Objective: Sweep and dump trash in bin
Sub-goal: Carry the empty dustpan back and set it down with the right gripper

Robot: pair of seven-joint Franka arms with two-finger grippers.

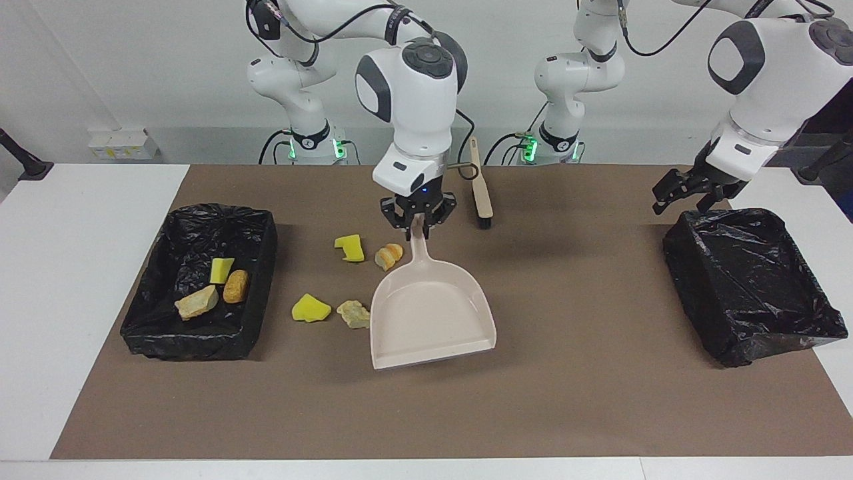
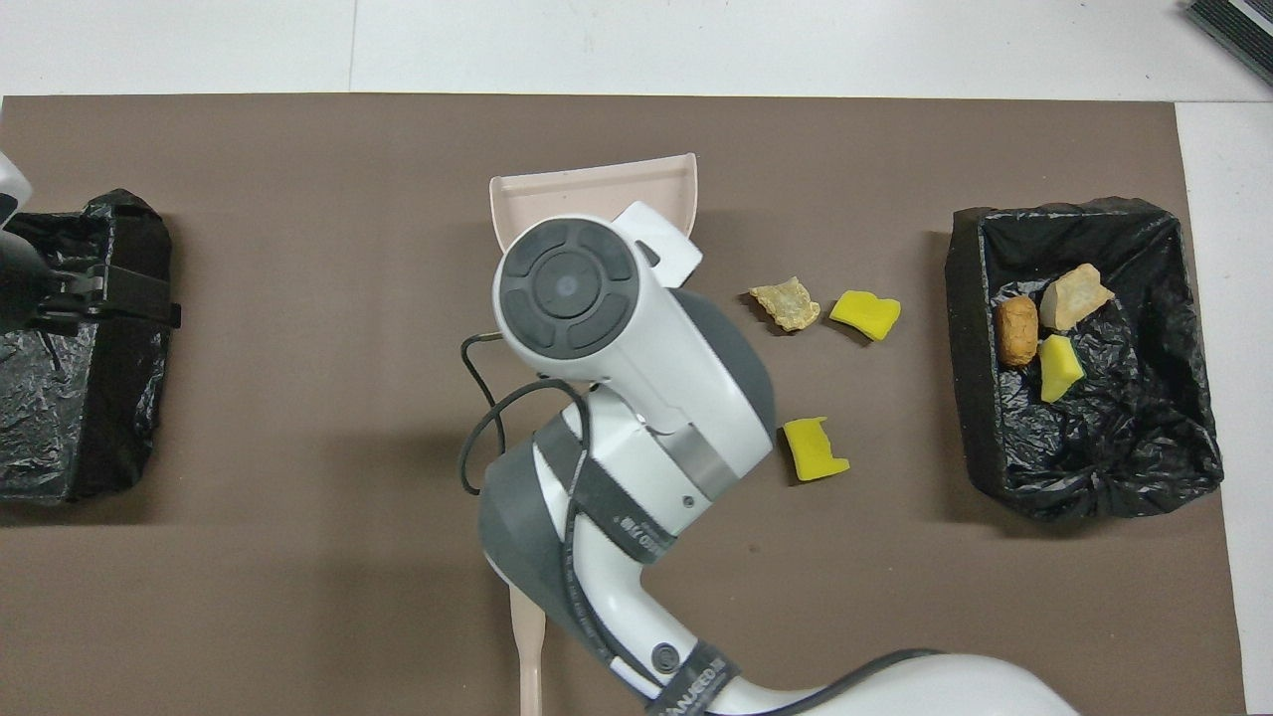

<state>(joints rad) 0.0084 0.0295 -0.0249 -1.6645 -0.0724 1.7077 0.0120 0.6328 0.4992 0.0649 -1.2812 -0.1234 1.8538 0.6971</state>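
My right gripper should now carry the empty beige dustpan (image 1: 432, 313) to the open spot (image 1: 524, 311) on the brown mat beside it until the dustpan lies flat there, and then let go, because that spot is clear of trash.
My right gripper (image 1: 418, 225) is shut on the handle of the beige dustpan (image 1: 432, 313), which hangs tilted over the middle of the mat with its lip pointing away from the robots. Loose trash lies beside it toward the right arm's end: a yellow chunk (image 1: 349, 247), a bread-like piece (image 1: 388, 255), another yellow chunk (image 1: 310, 309) and a pale lump (image 1: 354, 313). The black-lined bin (image 1: 193, 347) at that end holds three scraps (image 2: 1044, 328). In the overhead view the arm hides the bread-like piece and most of the dustpan (image 2: 597, 194). My left gripper (image 1: 690, 191) waits open.
A second black-lined bin (image 1: 693, 313) sits at the left arm's end, under the left gripper (image 2: 99, 298). The brush (image 1: 481, 190) lies on the brown mat (image 1: 566, 400) close to the robots, just beside the right gripper. White table surrounds the mat.
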